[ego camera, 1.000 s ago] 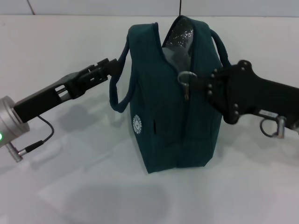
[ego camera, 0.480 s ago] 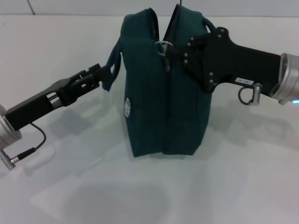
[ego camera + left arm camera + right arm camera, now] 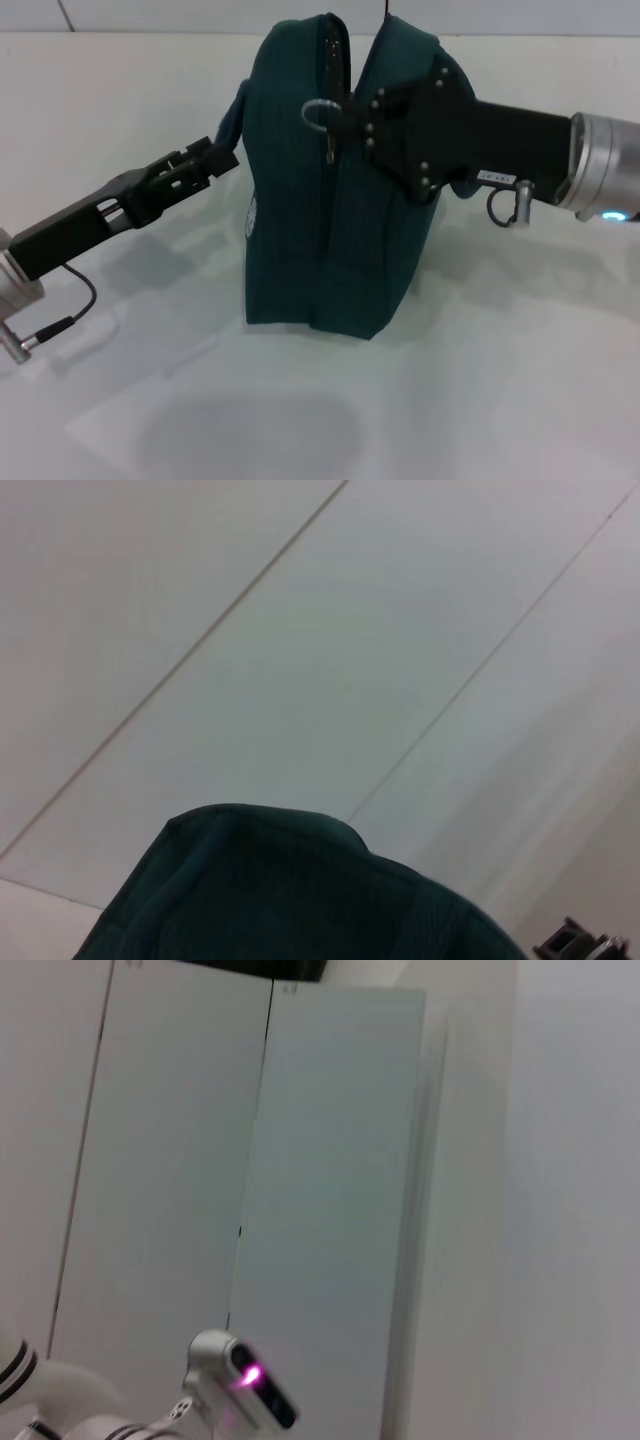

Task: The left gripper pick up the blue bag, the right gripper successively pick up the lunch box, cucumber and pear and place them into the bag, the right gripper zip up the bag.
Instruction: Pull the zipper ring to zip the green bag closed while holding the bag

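Note:
With the bag's zipper gaping (image 3: 338, 62) beyond the ring, my left gripper next moves from the bag's handle to the bag's side (image 3: 256, 178) and steadies it while my right gripper pulls.
The dark blue-green bag (image 3: 320, 220) stands upright on the white table (image 3: 520, 380). My left gripper (image 3: 222, 158) is at the bag's left side, shut on its carrying handle (image 3: 232, 125). My right gripper (image 3: 345, 115) is at the top of the bag, shut on the zipper pull beside its metal ring (image 3: 318, 112). The zipper line (image 3: 336, 60) is still open along the top. The lunch box, cucumber and pear are out of view. The left wrist view shows only the bag's top edge (image 3: 280, 890). The right wrist view shows neither bag nor fingers.
The right wrist view shows pale wall panels (image 3: 330, 1160) and a robot part with a pink light (image 3: 245, 1375). A cable (image 3: 70, 300) hangs from my left arm near the table's left side.
My right gripper has pulled the zipper ring up and to the left along the bag's top. The silver-lined opening still gapes at the top. The bag has shifted left and leans slightly.

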